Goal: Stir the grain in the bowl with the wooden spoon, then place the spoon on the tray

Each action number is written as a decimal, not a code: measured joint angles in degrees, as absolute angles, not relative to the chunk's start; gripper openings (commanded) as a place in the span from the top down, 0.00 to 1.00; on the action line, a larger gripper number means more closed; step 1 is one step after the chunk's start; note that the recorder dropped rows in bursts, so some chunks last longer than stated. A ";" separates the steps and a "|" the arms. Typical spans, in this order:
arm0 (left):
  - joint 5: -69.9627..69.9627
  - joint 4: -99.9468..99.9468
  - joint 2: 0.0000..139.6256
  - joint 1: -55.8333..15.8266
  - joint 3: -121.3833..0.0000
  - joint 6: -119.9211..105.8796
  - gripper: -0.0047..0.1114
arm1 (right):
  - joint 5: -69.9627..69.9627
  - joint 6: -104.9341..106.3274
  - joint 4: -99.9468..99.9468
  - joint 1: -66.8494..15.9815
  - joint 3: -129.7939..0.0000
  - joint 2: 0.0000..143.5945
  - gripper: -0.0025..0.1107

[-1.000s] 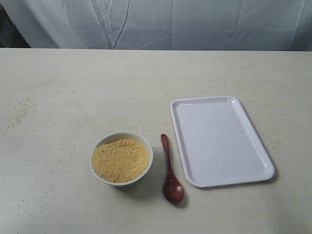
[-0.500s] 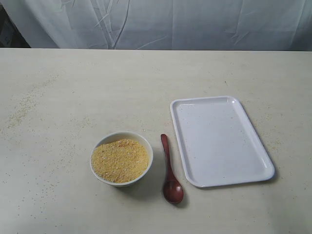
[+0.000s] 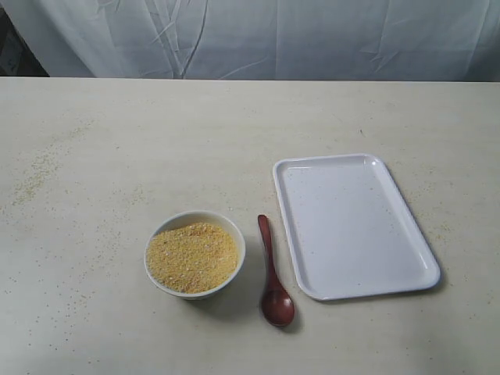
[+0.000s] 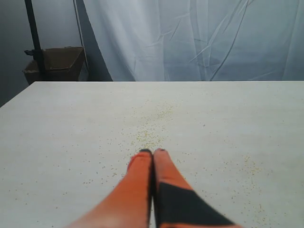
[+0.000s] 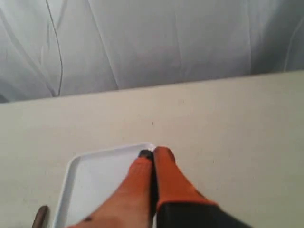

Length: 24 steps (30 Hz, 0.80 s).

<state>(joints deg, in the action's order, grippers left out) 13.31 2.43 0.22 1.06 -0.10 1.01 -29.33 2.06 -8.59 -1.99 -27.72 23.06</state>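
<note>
My right gripper should go on heading for the handle's back end (image 3: 264, 226) before its fingers close there, since the spoon's handle (image 3: 269, 256) lies clear of the bowl and tray.
The white bowl (image 3: 195, 254) stands near the table's front, filled with yellow-orange grain (image 3: 191, 257). Just right of it lies the dark reddish-brown wooden spoon (image 3: 271, 276), head toward the front, handle pointing back. The white tray (image 3: 351, 225) lies bare to the right of the spoon. Neither arm shows in the exterior view. My left gripper (image 4: 152, 153) is shut and holds nothing, over bare table dusted with grain. My right gripper (image 5: 154, 153) is shut and holds nothing, above the tray (image 5: 95, 180); the spoon's handle tip (image 5: 40, 217) peeks in beside it.
Loose grain specks (image 3: 39, 172) lie scattered over the left part of the table. A white curtain (image 3: 258, 35) hangs behind the table's far edge. A brown box (image 4: 54, 64) on a dark stand sits beyond the table's corner in the left wrist view.
</note>
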 measured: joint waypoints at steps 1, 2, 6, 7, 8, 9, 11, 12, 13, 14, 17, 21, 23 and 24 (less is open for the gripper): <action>13.31 2.43 0.22 1.06 -0.10 1.01 0.96 | -30.76 2.06 -8.39 -1.99 -30.39 26.07 0.99; 13.31 2.43 0.22 1.06 -0.10 1.01 0.96 | -31.61 2.10 -7.79 -1.99 -32.72 29.63 0.99; 13.31 2.43 0.22 1.06 -0.10 1.01 0.96 | -29.75 1.07 -6.60 -1.99 -37.12 40.95 0.99; 13.31 2.43 0.22 1.06 -0.10 1.01 0.96 | -29.39 0.81 -8.10 -1.99 -37.43 42.99 0.99; 13.31 2.43 0.22 1.06 -0.10 1.01 0.96 | -29.42 0.69 -10.22 -1.99 -37.80 45.64 0.99; 13.31 2.43 0.22 1.06 -0.10 1.01 0.96 | -29.54 1.03 -12.50 -2.30 -38.13 48.54 0.99; 13.31 2.43 0.22 1.06 -0.10 1.01 0.96 | -30.88 2.09 -16.10 -4.07 -39.00 54.15 0.99; 13.31 2.43 0.22 1.06 -0.10 1.01 0.96 | -31.70 2.34 -17.42 -5.49 -39.69 57.56 0.99; 13.31 2.43 0.22 1.06 -0.10 1.01 0.96 | -32.65 2.50 -18.29 -7.34 -40.64 60.96 0.99; 13.31 2.43 0.22 1.06 -0.10 1.01 0.96 | -33.50 2.59 -18.67 -9.06 -41.88 63.59 0.99; 13.31 2.43 0.22 1.06 -0.10 1.01 0.96 | -37.67 2.59 -19.78 -20.61 -50.77 79.29 0.99; 13.31 2.43 0.22 1.06 -0.10 1.01 0.96 | -41.65 0.00 -18.45 -30.61 -62.48 95.99 0.89; 13.31 2.43 0.22 1.06 -0.10 1.01 0.96 | -43.58 -3.50 -14.93 -33.55 -67.68 103.13 0.69; 13.31 2.43 0.22 1.06 -0.10 1.01 0.96 | -45.09 -5.14 -12.51 -34.72 -70.10 105.92 0.60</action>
<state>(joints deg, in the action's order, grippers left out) 13.31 2.43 0.22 1.06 -0.10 1.01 -45.09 -5.14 -12.51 -34.72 -70.10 105.92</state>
